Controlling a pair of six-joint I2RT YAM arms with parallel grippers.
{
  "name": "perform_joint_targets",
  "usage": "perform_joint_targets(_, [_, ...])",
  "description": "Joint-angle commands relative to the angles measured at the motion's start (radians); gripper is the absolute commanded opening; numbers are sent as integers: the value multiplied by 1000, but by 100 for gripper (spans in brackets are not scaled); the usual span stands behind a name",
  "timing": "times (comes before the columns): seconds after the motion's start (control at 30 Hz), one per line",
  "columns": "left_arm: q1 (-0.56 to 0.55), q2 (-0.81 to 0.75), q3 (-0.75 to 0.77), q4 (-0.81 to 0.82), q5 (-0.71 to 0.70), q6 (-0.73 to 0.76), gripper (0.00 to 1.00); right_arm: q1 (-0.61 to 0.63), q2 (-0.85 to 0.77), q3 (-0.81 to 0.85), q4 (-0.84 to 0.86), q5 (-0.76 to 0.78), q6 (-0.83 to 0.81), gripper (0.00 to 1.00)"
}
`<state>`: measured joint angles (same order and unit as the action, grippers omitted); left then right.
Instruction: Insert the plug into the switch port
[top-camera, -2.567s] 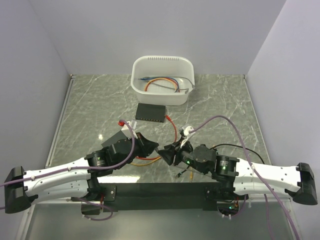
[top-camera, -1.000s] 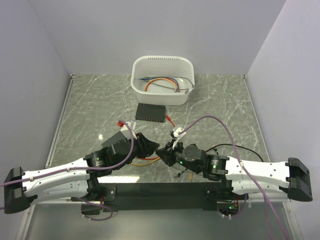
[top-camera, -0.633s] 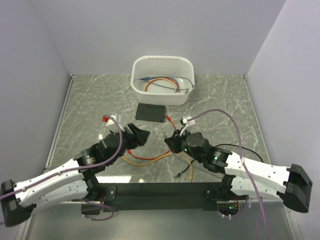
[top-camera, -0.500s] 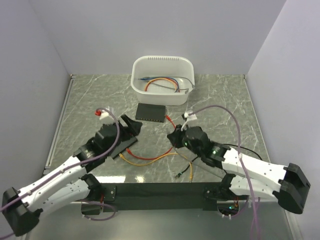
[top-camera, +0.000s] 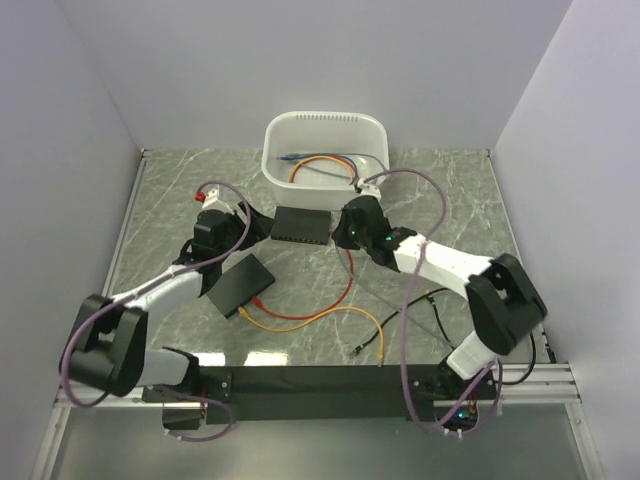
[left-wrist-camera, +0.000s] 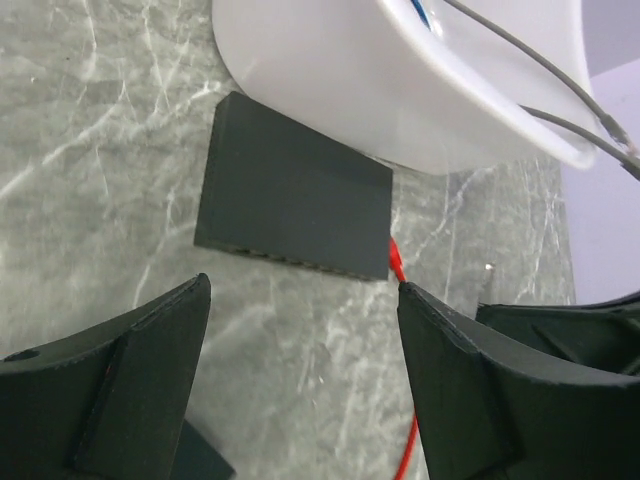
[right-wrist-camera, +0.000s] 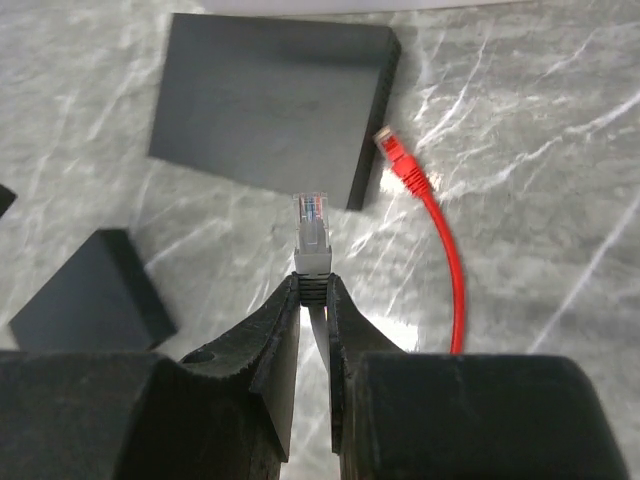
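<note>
My left gripper needs to turn the switch toward the plug and hold it still before the insertion, as the switch's row (top-camera: 300, 222) of ports (top-camera: 299, 239) points past the plug.
The switch (top-camera: 301, 226) (left-wrist-camera: 294, 201) (right-wrist-camera: 268, 106) is a flat black box lying just in front of the white tub (top-camera: 325, 160). A row of ports runs along its near edge in the left wrist view. My right gripper (right-wrist-camera: 313, 286) (top-camera: 346, 234) is shut on the grey boot of the plug (right-wrist-camera: 311, 232). The plug's clear tip points at the switch from a short way off its right end. My left gripper (left-wrist-camera: 305, 292) (top-camera: 256, 226) stands open and holds nothing, just off the switch's left end.
A second black box (top-camera: 240, 285) (right-wrist-camera: 92, 296) lies on the table left of centre. A red cable (top-camera: 349, 268) ends in a red plug (right-wrist-camera: 399, 160) by the switch's right corner. An orange cable (top-camera: 318, 320) loops nearer the bases. The tub holds more cables.
Both arms have swung from the near middle of the table out to the switch. My left gripper has opened. My right gripper has closed on the plug.
</note>
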<state>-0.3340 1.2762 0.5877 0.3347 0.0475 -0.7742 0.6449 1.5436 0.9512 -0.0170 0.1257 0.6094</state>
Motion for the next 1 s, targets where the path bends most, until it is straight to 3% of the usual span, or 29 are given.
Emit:
perform_joint_targets(0.0, [27, 86, 20, 220, 112, 33, 80, -27, 103, 101, 3, 2, 23, 0])
perform_joint_targets(0.2, [30, 299, 86, 340, 146, 52, 78, -31, 259, 216, -26, 66, 16, 0])
perform_joint_targets(0.53, [30, 558, 238, 339, 153, 59, 75, -34, 398, 319, -58, 83, 4, 0])
perform_joint_targets(0.77, [30, 592, 245, 337, 178, 55, 74, -33, 467, 389, -58, 51, -8, 0])
perform_joint_targets(0.97, [-28, 497, 134, 351, 164, 24, 73, -19, 483, 390, -28, 2, -16, 0])
